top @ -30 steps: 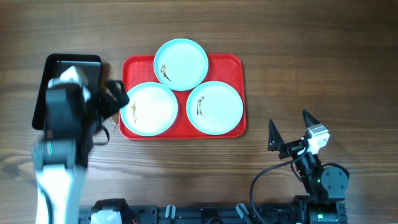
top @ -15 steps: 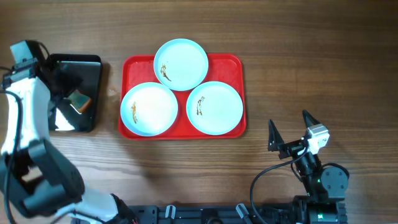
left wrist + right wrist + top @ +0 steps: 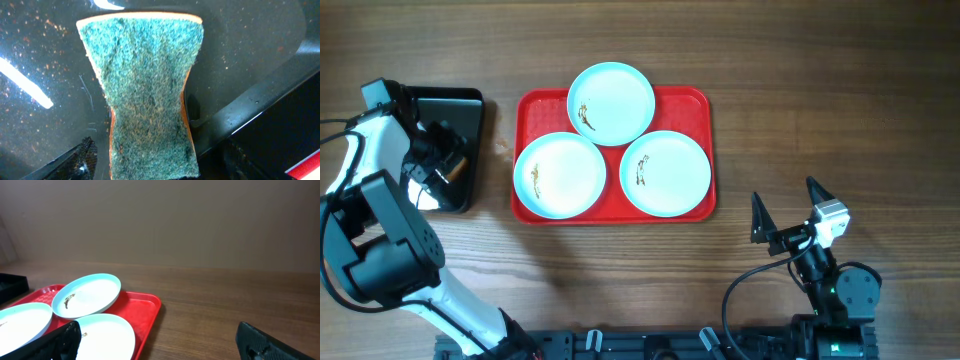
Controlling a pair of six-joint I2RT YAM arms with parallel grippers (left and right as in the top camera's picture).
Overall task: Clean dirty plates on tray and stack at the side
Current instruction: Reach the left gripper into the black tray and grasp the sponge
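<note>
The robot's left gripper should go lower and squeeze the sponge's narrow middle in the black tray's water before wiping, because the sponge's far end looks pale and dry.
Three white plates with pale blue rims lie on the red tray: one at the back, one front left, one front right. Each has a small brownish smear. My left gripper is low over the black tray. In the left wrist view its jaws are open on either side of a green scouring sponge, with gaps on both sides. My right gripper is open and empty, right of and nearer than the red tray. The right wrist view shows the plates and tray.
The black tray sits left of the red tray with a narrow strip of wood between them. The wooden table extends to the right of the red tray and behind it. The arm bases stand at the front edge.
My left arm swung away from the red tray's left edge and came down over the black tray onto the sponge. The right arm and the plates have not moved.
</note>
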